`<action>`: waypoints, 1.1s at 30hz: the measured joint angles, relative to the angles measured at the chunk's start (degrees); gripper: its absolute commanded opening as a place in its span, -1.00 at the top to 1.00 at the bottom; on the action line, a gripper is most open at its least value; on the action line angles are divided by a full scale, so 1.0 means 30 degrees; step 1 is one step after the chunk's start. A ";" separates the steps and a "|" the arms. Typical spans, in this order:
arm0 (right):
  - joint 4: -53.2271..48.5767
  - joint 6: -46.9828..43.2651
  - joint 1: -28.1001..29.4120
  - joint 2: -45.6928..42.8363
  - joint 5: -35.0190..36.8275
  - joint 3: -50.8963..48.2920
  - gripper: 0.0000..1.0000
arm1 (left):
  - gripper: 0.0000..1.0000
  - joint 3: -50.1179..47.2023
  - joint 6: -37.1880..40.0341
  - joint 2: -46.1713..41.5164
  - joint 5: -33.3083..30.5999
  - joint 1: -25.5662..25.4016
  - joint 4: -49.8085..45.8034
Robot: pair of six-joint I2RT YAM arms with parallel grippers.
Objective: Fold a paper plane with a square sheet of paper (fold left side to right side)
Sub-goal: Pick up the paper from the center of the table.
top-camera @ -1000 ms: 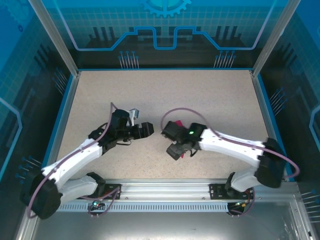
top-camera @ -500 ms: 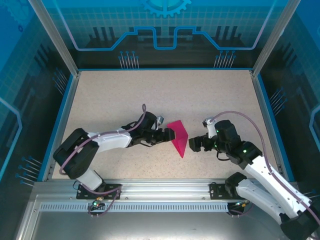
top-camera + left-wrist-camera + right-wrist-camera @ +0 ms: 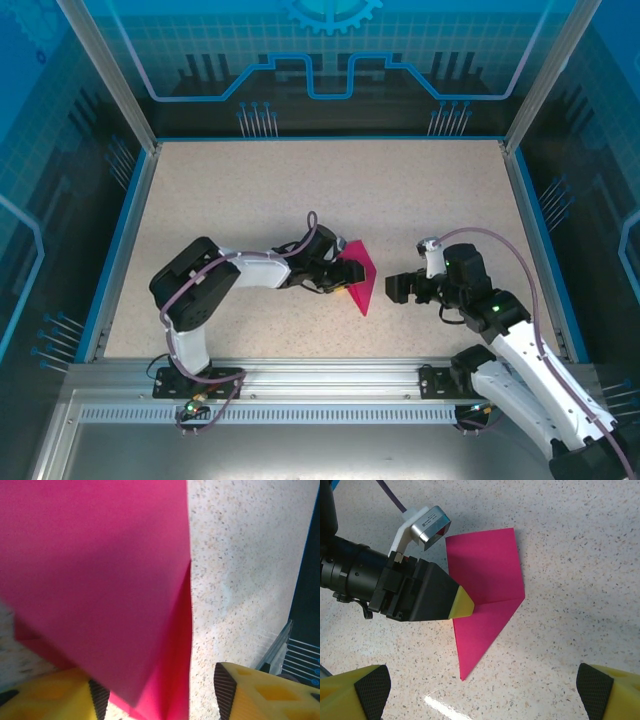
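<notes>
The paper's raised layer (image 3: 127, 625) is wide open at my left gripper and the paper's opposite edge (image 3: 371, 258) is lying free. My right gripper should pinch that edge before my left gripper moves across.
The magenta-pink sheet of paper (image 3: 362, 282) lies folded into a pointed shape at the table's middle, its narrow tip (image 3: 461, 678) toward the arms and a crease running across it. My left gripper (image 3: 343, 272) is at the paper's left edge. In the left wrist view its jaws (image 3: 159, 696) stand apart, with a raised layer of the paper (image 3: 100, 580) between them. Its yellow fingertip (image 3: 461, 603) rests on the paper's left edge. My right gripper (image 3: 397, 290) sits just right of the paper, wide open (image 3: 482, 692) and holding nothing.
The speckled tabletop (image 3: 250, 190) is ringed by a blue rim (image 3: 128, 230) and metal frame posts. The left wrist's camera block (image 3: 429, 526) and cable hang just left of the paper. An aluminium rail (image 3: 330, 380) with both arm bases runs along the near edge.
My left arm has reached right to the paper's left edge, its jaws narrowing. My right arm has left the paper, drawn back to the right and opened wide.
</notes>
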 measured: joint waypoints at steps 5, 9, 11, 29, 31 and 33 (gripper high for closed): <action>0.0138 0.0000 -0.0780 0.0408 -0.1049 -0.0328 -0.98 | 0.23 0.0656 -0.0262 0.0714 0.0495 -0.0109 0.0452; 0.0583 0.0160 -0.1377 0.1457 -0.2200 -0.0627 -0.98 | 0.52 0.0750 -0.0124 0.0984 0.0780 -0.0109 0.0583; 0.0889 0.0233 -0.1596 0.2076 -0.2754 -0.0750 -0.99 | 0.66 0.0750 -0.0029 0.0984 0.0852 -0.0109 0.0692; 0.7949 0.0925 -0.4532 0.8801 -1.0469 -0.1304 -0.68 | 1.00 -0.3526 0.3606 -0.0984 0.3672 0.2339 0.4014; 0.9347 0.1042 -0.4692 0.9930 -1.1577 -0.1282 -0.56 | 1.00 -0.3927 0.4401 -0.1974 0.4415 0.2652 0.4124; 1.0426 0.0998 -0.4728 1.1169 -1.2546 -0.1173 -0.50 | 1.00 -0.4073 0.5093 -0.2863 0.5180 0.2856 0.4131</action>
